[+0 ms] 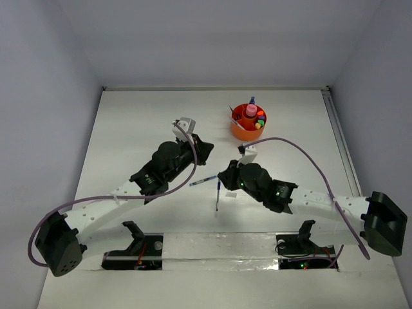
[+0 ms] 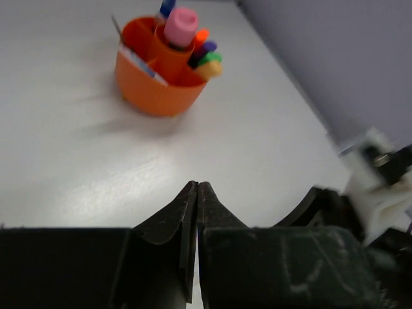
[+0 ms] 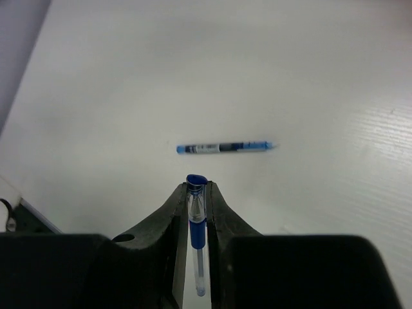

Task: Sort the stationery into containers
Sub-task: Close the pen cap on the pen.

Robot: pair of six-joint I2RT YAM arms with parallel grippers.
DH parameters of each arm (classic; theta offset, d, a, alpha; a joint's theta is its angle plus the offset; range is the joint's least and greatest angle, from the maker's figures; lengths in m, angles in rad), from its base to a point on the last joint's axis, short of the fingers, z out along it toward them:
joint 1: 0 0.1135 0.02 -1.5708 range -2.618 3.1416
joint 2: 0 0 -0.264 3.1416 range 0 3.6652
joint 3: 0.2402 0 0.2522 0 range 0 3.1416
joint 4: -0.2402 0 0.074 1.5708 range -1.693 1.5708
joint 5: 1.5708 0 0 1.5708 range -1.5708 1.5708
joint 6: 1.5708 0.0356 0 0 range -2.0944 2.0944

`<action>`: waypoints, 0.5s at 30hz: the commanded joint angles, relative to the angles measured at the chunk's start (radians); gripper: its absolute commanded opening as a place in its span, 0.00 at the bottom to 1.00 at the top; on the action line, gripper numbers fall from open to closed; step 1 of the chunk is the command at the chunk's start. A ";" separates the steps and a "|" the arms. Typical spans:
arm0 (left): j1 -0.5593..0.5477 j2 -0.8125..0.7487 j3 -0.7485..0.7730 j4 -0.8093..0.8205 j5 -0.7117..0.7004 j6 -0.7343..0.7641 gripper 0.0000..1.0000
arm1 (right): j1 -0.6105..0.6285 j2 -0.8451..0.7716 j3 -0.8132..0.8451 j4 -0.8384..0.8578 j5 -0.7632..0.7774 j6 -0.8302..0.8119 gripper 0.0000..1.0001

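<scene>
I need to pull my empty left gripper back, because it points at the orange tub [image 1: 246,123], past the second blue pen. I should then open it over that pen [image 1: 203,181].
The round orange tub [image 1: 248,123] [image 2: 154,87] stands at the back of the table. A pink tube [image 2: 180,26], coloured highlighter ends [image 2: 206,55] and a blue-capped bottle [image 1: 252,101] stick up in it. My right gripper [image 3: 197,187] [image 1: 223,179] is shut on a thin blue pen [image 3: 196,222] [image 1: 217,197], which runs lengthwise between the fingers. A second blue pen [image 3: 225,147] [image 1: 203,181] lies flat on the table just beyond the fingertips. My left gripper [image 2: 197,187] [image 1: 206,149] is shut and empty, hovering short of the tub.
The two wrists are close together at mid-table, and part of the right arm [image 2: 380,183] shows at the right of the left wrist view. Grey walls [image 1: 360,45] enclose the table [image 1: 141,116] on three sides. A rail [image 1: 338,135] runs along its right edge.
</scene>
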 commanded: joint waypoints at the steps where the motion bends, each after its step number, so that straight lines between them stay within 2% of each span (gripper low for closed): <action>1: 0.005 -0.028 0.044 0.183 -0.001 -0.029 0.00 | 0.014 -0.006 0.004 -0.045 -0.032 -0.007 0.00; 11: 0.005 -0.092 0.048 0.149 -0.024 -0.023 0.00 | 0.014 -0.018 0.063 -0.045 0.000 -0.010 0.00; 15: 0.005 -0.115 0.045 0.122 -0.054 -0.026 0.00 | -0.041 -0.055 0.086 -0.043 -0.001 -0.029 0.00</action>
